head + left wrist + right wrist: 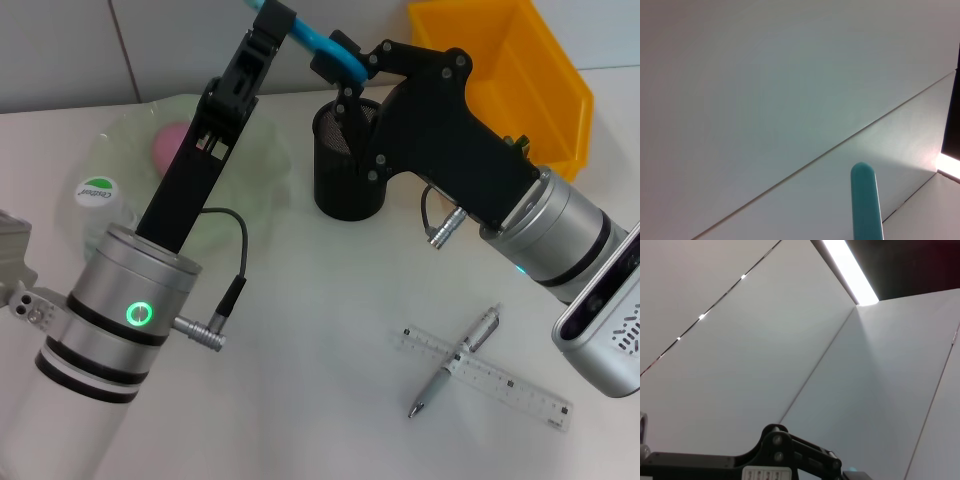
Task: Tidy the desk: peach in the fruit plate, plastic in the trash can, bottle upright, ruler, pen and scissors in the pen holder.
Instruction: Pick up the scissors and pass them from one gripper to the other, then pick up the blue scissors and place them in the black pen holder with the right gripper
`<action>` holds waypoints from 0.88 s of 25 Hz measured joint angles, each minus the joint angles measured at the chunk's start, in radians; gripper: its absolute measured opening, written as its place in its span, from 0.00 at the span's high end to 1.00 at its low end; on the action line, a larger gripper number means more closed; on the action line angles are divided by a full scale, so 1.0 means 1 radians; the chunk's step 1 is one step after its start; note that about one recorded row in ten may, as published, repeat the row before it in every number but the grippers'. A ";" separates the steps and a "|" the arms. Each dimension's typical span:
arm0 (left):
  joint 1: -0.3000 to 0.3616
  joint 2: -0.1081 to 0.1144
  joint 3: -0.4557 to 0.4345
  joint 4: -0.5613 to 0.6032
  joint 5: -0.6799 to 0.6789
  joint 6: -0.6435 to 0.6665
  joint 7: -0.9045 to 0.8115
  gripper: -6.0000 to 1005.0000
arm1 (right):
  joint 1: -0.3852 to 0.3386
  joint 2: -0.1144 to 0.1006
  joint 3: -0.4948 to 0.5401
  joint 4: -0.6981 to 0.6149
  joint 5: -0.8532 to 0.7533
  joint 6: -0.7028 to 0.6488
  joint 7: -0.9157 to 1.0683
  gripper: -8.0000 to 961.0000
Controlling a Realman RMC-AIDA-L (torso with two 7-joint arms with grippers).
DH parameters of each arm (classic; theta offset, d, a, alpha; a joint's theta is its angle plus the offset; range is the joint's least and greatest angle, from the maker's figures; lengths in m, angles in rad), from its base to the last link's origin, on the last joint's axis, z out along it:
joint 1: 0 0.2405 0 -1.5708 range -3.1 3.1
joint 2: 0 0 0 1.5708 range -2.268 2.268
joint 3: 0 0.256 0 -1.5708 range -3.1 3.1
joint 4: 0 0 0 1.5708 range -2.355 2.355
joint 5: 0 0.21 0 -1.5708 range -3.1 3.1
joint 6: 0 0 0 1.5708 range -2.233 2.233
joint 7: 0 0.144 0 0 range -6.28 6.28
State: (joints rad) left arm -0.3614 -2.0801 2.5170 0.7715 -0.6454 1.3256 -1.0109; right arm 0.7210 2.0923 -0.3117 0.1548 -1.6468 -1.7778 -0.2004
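Note:
I should open my left gripper, which grips the scissors' blade (865,200), and back it off, so that my right gripper can lower them by their handle (350,66) into the pen holder.
A pair of blue scissors hangs in the air above the black mesh pen holder (348,168). My left gripper (272,14) is shut on the scissors' blade, and the tip (865,202) sticks out in the left wrist view. My right gripper (338,75) is at the other end, just over the holder's rim. On the table's near right, the clear ruler (500,382) lies with the silver pen (455,372) across it. The pink peach (168,143) sits on the pale green fruit plate (262,150), partly behind my left arm. A clear bottle (98,192) with a green-and-white label stands in front of the plate. I cannot pick out the plastic.
A yellow bin (525,75) stands at the back right, behind my right arm. The right wrist view shows mostly white walls, a light strip and the left gripper's black body (775,455). A white wall runs behind the table.

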 joint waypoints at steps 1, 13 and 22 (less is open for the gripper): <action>0.001 0.000 0.000 0.000 0.000 0.000 0.000 0.75 | 0.000 0.000 0.000 0.000 0.000 0.000 0.000 0.86; -0.005 0.000 0.002 -0.011 0.012 0.046 0.002 0.75 | -0.005 0.000 0.001 0.001 -0.002 -0.008 0.000 0.91; -0.002 0.000 -0.003 -0.021 0.015 0.053 0.004 0.44 | -0.014 0.000 0.007 0.003 0.000 -0.017 -0.007 0.91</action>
State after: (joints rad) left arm -0.3634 -2.0801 2.5143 0.7503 -0.6307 1.3787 -1.0066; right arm 0.7073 2.0923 -0.3042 0.1581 -1.6473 -1.7944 -0.2077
